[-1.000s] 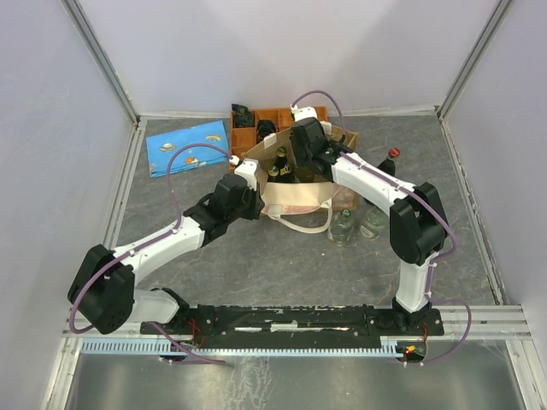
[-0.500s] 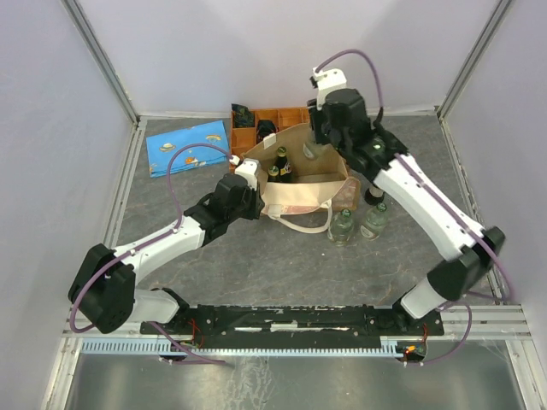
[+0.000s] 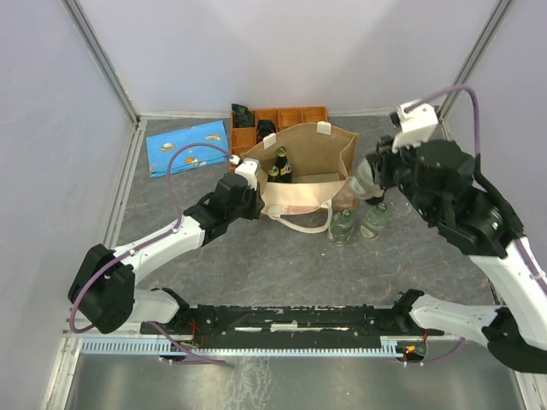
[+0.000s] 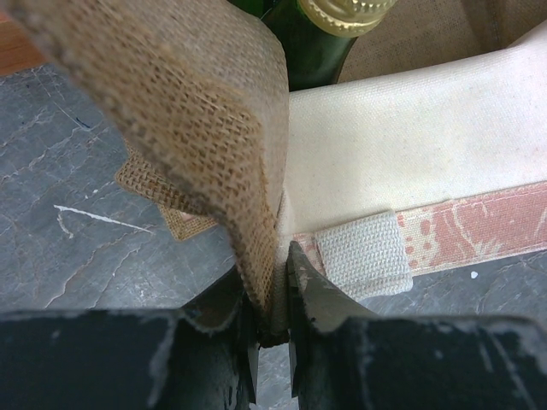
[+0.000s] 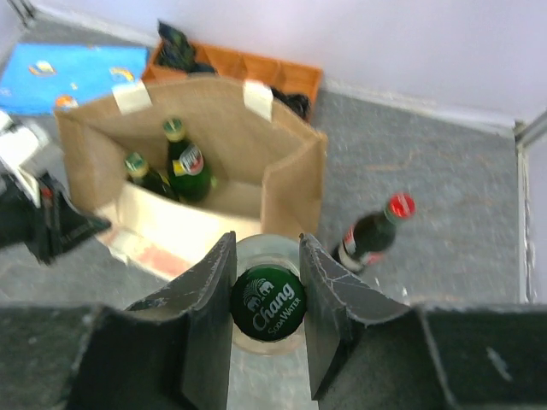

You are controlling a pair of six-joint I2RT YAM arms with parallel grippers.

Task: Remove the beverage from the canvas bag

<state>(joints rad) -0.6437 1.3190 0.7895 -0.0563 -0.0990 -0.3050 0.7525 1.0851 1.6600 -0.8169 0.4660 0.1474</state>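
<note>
My right gripper is lowering its clear bottle toward open space in front of the standing clear bottles. It should keep going down there until the bottle's base stands on the tabletop.
The tan canvas bag stands open at the back of the table, with two green bottles inside. My left gripper is shut on the bag's left edge; in the left wrist view the burlap and cream fabric sits pinched between the jaws of that gripper. My right gripper is raised high to the right of the bag and shut on a clear bottle. In the right wrist view the gripper clamps the neck under a green Chang cap, above the bag's right wall.
Two clear bottles stand on the table in front of the bag's right end. A dark bottle with a red cap stands right of the bag. An orange compartment tray and a blue packet lie behind.
My right gripper has lifted the clear bottle out of the bag, risen, and swung to the right. The left gripper has kept its hold on the bag.
</note>
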